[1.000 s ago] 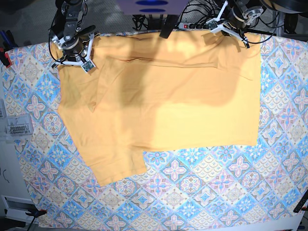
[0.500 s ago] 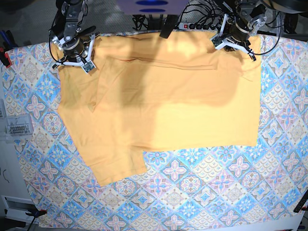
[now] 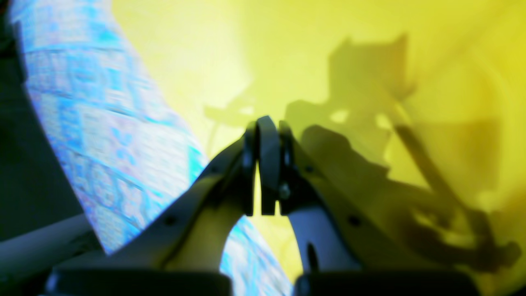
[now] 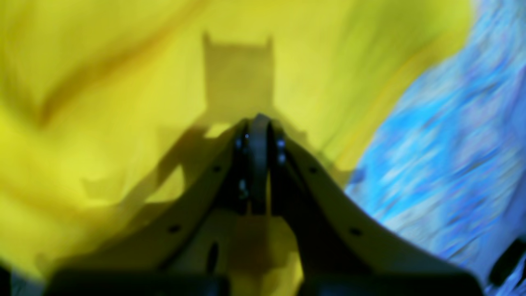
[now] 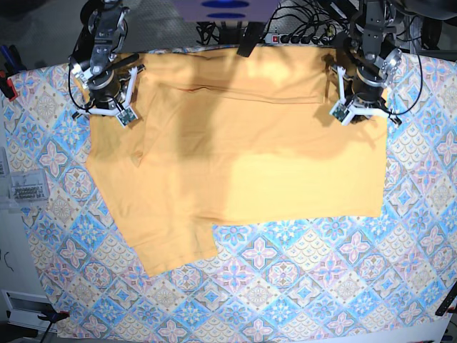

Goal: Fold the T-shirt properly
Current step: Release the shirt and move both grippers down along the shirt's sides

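Note:
The T-shirt's nearer front corner lies flat beside clear tablecloth, so my left gripper keeps moving toward it until it opens at the T-shirt's edge.
The yellow-orange T-shirt lies spread on the patterned tablecloth, with one flap reaching toward the front left. In the base view my left gripper hovers over the shirt's right edge near the back. My right gripper hangs over the shirt's back left corner. In the left wrist view the left gripper is shut above yellow cloth, with nothing seen between its fingers. The right wrist view shows the right gripper likewise shut over the shirt.
Cables and a black clamp sit at the table's back edge. A clear box stands off the left side. Red clamps hold the tablecloth's left edge.
My left arm has swung from the shirt's back right corner forward, over its right edge. My right arm has shifted slightly forward and to the left. Both grippers stayed shut.

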